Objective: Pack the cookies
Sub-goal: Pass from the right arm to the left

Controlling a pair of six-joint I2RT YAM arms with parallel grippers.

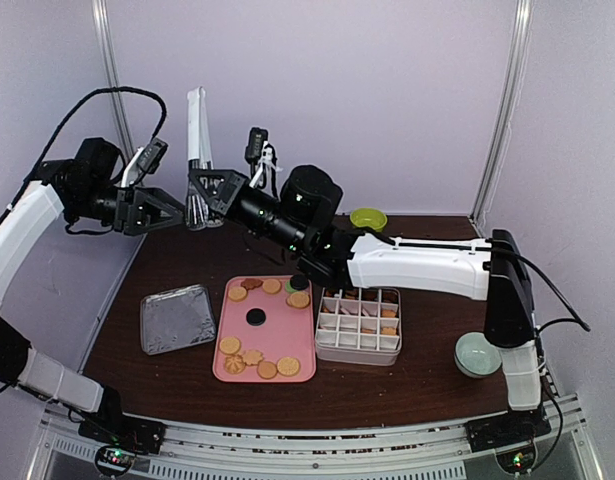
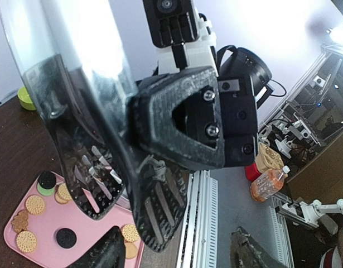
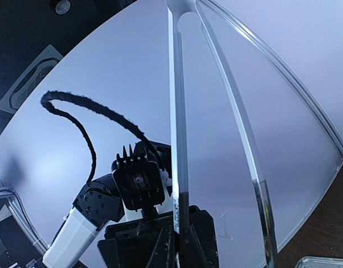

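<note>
My right gripper has hold of one arm near the tongs' slotted ends (image 1: 196, 212). My left gripper should take the ends first, and then my right gripper should grip both arms higher up (image 1: 197, 125).
The cookies (image 1: 249, 355) lie spread on a pink tray (image 1: 271, 336), with a few in a white divided box (image 1: 359, 325); they also show in the left wrist view (image 2: 34, 204). Metal tongs (image 1: 196, 150) hang upright above the table's back left, and my right gripper (image 1: 197, 190) is shut on one of their arms (image 3: 177, 111). My left gripper (image 1: 179, 212) faces the tongs from the left, open, its fingertips (image 2: 104, 251) just short of the slotted lower ends (image 2: 157, 218).
A foil tray (image 1: 177, 318) sits left of the pink tray. A green bowl (image 1: 368, 218) stands at the back, and a pale bowl (image 1: 477, 354) at the front right. The right forearm (image 1: 417, 265) stretches over the box.
</note>
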